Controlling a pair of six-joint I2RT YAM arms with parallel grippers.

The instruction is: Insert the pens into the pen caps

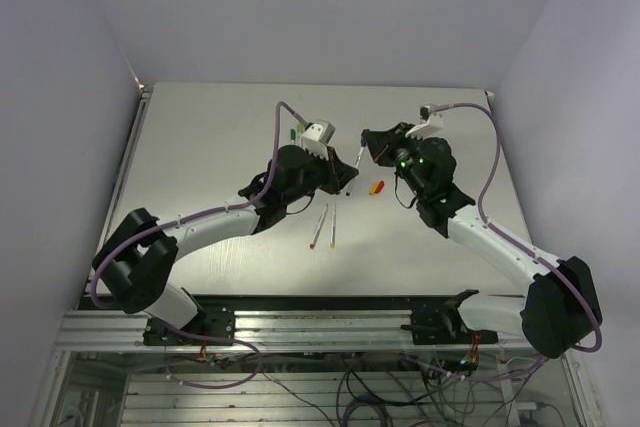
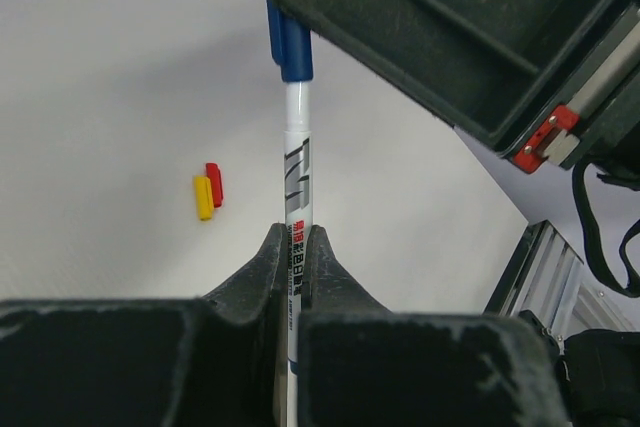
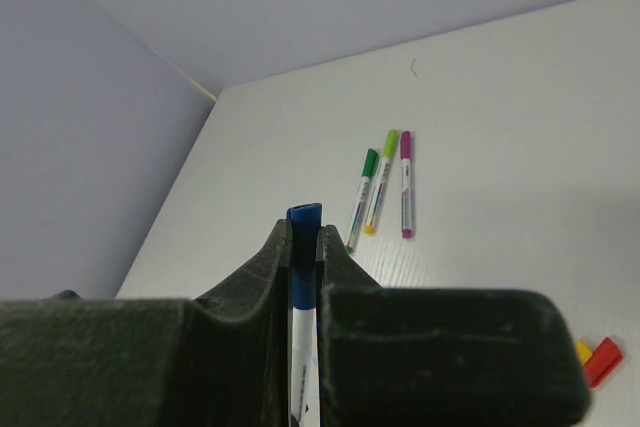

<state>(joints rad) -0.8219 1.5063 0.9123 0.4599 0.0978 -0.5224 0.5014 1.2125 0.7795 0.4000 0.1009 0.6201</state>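
Note:
My right gripper should next push the blue cap (image 2: 295, 54) until it is all the way on and then let go, because the cap is lined up straight on the white pen's end (image 2: 298, 107).
My left gripper (image 1: 347, 171) (image 2: 296, 234) is shut on a white pen (image 2: 296, 177) and holds it above the table. My right gripper (image 1: 367, 148) (image 3: 303, 234) is shut on the blue cap (image 3: 304, 227), which sits on that pen's end (image 2: 289, 42). The two grippers face each other with the pen (image 1: 358, 157) spanning the gap. A red cap (image 2: 214, 183) and a yellow cap (image 2: 203, 197) lie side by side on the table (image 1: 200, 147), loose. Two uncapped pens (image 1: 326, 226) lie near the front centre.
Three pens with green (image 3: 364, 185), yellow-green (image 3: 381, 179) and purple (image 3: 406, 182) caps lie side by side near the middle towards the back, partly hidden behind my left wrist in the top view (image 1: 293, 132). The red and yellow caps (image 1: 377, 187) lie just below my right gripper.

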